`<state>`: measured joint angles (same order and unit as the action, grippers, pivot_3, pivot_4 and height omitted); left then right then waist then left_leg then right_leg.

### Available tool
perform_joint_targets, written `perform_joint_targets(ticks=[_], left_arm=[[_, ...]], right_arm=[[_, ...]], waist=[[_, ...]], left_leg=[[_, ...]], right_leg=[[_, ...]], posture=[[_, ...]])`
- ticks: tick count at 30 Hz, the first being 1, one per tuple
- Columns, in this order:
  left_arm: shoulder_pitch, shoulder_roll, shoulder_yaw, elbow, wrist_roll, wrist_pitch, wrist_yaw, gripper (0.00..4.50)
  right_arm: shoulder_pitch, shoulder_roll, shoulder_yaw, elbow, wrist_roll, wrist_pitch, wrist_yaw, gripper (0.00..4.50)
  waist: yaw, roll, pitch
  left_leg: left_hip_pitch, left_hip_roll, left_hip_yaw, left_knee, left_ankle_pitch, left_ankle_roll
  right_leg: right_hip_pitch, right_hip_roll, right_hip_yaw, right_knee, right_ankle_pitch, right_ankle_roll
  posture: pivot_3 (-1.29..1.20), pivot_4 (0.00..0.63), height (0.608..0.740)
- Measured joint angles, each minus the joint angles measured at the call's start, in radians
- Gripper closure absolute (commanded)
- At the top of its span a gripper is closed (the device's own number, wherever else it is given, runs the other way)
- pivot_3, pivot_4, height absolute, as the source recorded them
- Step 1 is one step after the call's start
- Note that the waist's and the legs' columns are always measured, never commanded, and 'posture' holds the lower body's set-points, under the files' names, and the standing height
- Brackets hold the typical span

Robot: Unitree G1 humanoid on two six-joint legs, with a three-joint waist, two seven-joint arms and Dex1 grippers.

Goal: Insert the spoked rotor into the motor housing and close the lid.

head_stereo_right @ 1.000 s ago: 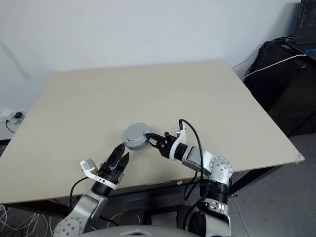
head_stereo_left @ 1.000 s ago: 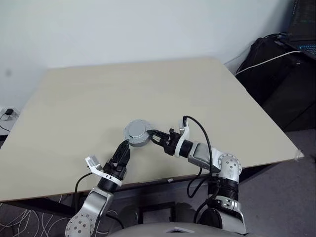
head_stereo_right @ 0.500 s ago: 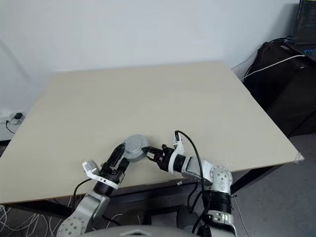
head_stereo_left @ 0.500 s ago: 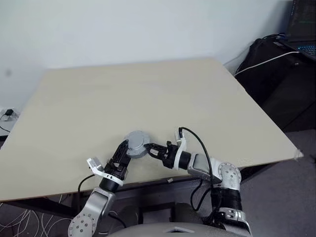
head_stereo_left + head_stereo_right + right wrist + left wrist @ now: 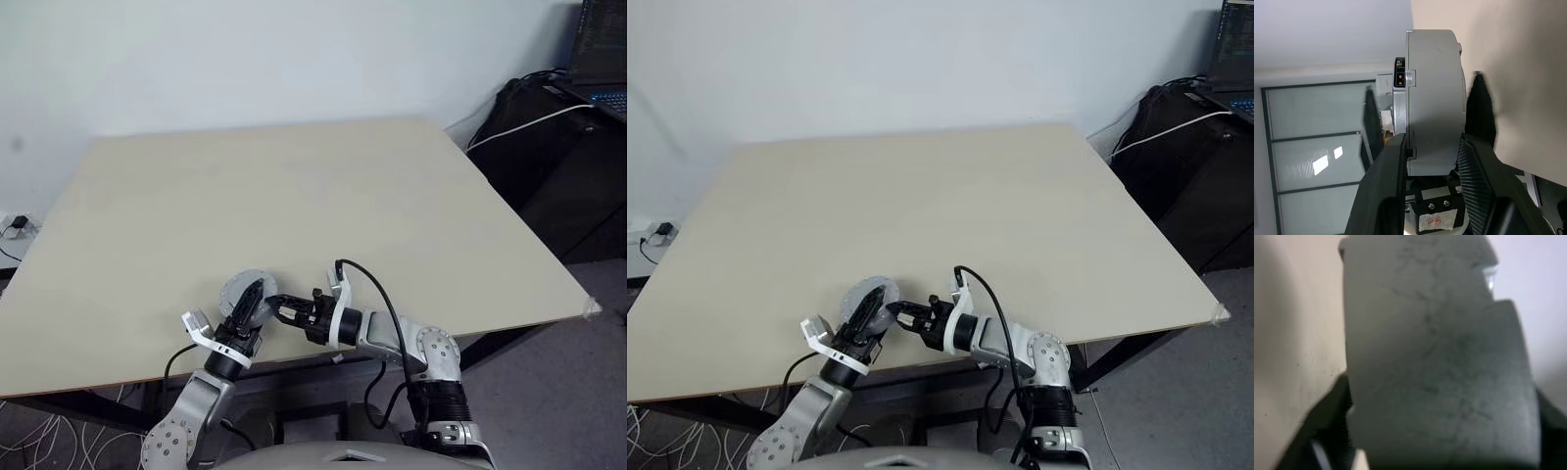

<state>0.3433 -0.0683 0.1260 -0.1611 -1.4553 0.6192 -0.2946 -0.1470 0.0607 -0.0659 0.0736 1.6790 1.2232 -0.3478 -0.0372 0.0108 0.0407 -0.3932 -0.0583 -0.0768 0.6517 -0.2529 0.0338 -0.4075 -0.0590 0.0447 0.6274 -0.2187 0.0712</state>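
My left gripper's fingers are on both sides of the full thickness (image 5: 1442,396). The lid (image 5: 241,286) should stay closed and the motor housing should come along when I carry it.
A light grey round unit hangs tilted on edge above the table's near edge; its flat lid (image 5: 235,291) faces up and to the left. In the right wrist view the motor housing (image 5: 1435,98) shows edge-on, with a seam around its rim. My right gripper (image 5: 275,305) reaches in from the right and is shut across its thickness. My left gripper (image 5: 251,298) comes up from below, open, with one finger on each side of the disc and a small gap at one face. The spoked rotor is hidden.
The beige table (image 5: 294,186) stretches away behind the grippers, and its near edge lies just below them. Beside the table at the far right are a black bag (image 5: 549,147) and a laptop (image 5: 600,59).
My right gripper has carried the grey unit toward the near left and tipped it more on edge. The left gripper's fingers now straddle it and have narrowed.
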Motion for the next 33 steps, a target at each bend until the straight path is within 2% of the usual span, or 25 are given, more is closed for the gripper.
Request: perform_joint_targets(ticks=[1, 2, 19, 25, 33], left_arm=[[0.0, 0.0, 0.001, 0.002, -0.002, -0.001, 0.0, 2.21], [0.0, 0.0, 0.001, 0.004, -0.007, -0.002, 0.0, 2.33], [0.017, -0.002, -0.014, 0.004, -0.002, -0.052, -0.011, 2.32], [-0.012, 0.0, -0.038, 0.004, 0.035, -0.119, 0.039, 2.32], [-0.163, 0.007, -0.087, 0.067, 0.054, -0.148, 0.101, 2.32]], right_arm=[[0.0, -0.005, 0.005, 0.0, 0.002, -0.006, 0.0, 3.28], [0.0, -0.01, 0.01, -0.002, 0.006, -0.013, 0.001, 3.28], [0.0, -0.044, 0.065, -0.009, 0.015, -0.075, 0.007, 3.29], [0.019, -0.032, 0.087, -0.061, -0.14, -0.153, 0.087, 3.29], [0.054, -0.074, 0.09, -0.176, -0.291, -0.278, 0.216, 3.29]], waist=[[0.0, 0.0, 0.0], [0.0, 0.0, 0.0], [0.001, -0.001, -0.001], [0.004, -0.001, -0.001], [0.012, -0.001, -0.002]], left_leg=[[0.0, 0.0, 0.0, 0.0, 0.0, 0.0], [0.0, 0.0, 0.0, 0.0, 0.0, 0.0], [0.0, 0.0, 0.0, 0.002, 0.0, 0.0], [0.0, 0.0, 0.0, 0.005, 0.0, 0.0], [0.001, -0.001, 0.001, 0.009, 0.001, 0.002]], right_leg=[[0.0, 0.0, 0.0, 0.0, 0.0, 0.0], [0.0, 0.0, 0.0, 0.0, 0.0, 0.0], [0.001, 0.0, 0.0, 0.0, 0.001, 0.001], [0.002, 0.001, 0.0, 0.0, 0.002, 0.002], [0.002, 0.0, 0.0, 0.0, 0.004, 0.008]], posture=[[0.0, 0.0, 0.74], [0.0, 0.0, 0.74], [0.0, 0.0, 0.74], [0.0, 0.0, 0.74], [0.0, 0.0, 0.74]])
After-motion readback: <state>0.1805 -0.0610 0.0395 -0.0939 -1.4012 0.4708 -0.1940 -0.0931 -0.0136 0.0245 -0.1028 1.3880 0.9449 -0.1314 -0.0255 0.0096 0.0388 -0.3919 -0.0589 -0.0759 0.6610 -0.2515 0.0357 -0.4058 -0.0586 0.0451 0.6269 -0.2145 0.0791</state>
